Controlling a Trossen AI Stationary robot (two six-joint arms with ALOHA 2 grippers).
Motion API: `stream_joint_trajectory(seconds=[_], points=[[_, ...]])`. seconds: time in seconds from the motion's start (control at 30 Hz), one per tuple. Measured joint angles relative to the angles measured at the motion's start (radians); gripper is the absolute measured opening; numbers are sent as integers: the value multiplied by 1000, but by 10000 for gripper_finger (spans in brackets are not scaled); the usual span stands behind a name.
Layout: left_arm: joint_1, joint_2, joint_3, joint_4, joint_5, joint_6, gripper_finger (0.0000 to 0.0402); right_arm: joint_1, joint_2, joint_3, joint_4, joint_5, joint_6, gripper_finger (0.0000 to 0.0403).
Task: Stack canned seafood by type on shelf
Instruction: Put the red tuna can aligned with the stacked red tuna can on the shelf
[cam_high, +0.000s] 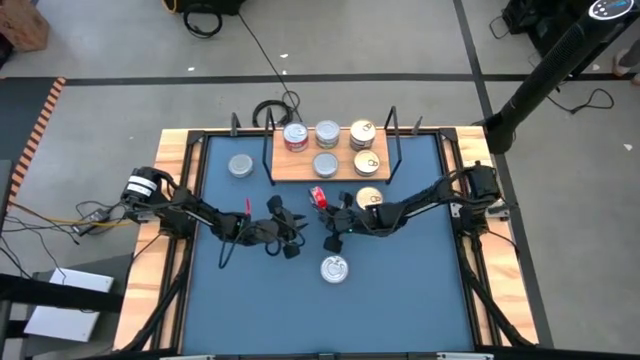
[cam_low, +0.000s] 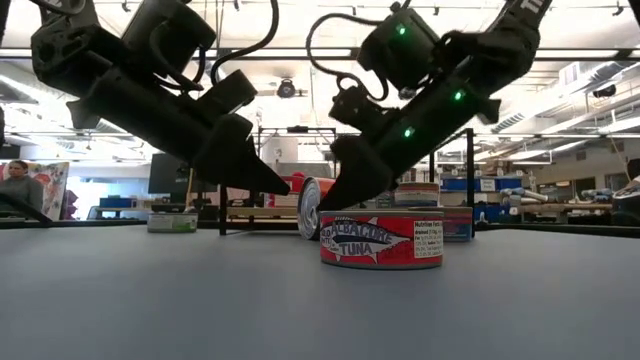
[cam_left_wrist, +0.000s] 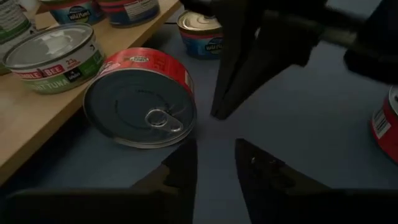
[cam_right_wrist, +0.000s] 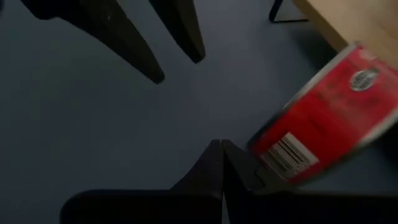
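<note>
The red tin stands tilted (cam_low: 312, 206) on its rim, so I should use both grippers to tip it flat, its lid (cam_left_wrist: 140, 107) facing up, before my left gripper grasps it.
A red-sided tin (cam_left_wrist: 140, 99) is tilted up on its rim on the blue table, just in front of the shelf (cam_high: 300, 170). Its silver pull-tab lid faces my left gripper (cam_left_wrist: 216, 163), which is open a little short of it and holds nothing. My right gripper (cam_right_wrist: 222, 155) is shut and points down at the table, right beside the tin's red side (cam_right_wrist: 323, 124). Several tins (cam_high: 327, 133) stand on the shelf board. My right gripper's shut fingertips (cam_right_wrist: 249, 171) stand against the lower edge of the red tin's side wall, coming slanting down from the table's right. I cannot tell whether they touch it.
A red tuna tin (cam_low: 381, 240) stands upright on the table nearer the front edge, close below both grippers. A silver tin (cam_high: 241, 165) sits left of the shelf. A gold-topped tin (cam_high: 369, 198) lies under the right arm. Black wire uprights (cam_high: 395, 140) stand at the shelf's ends.
</note>
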Motion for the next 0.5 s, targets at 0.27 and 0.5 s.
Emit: stream_joint_trajectory(seconds=[0.27,0.5], points=[[2,0,0,3,0,0,132,-8,-50,0,-146,66,53,7],[2,1,0,3,0,-3,133,-48,-50,0,-221,94,98,6]])
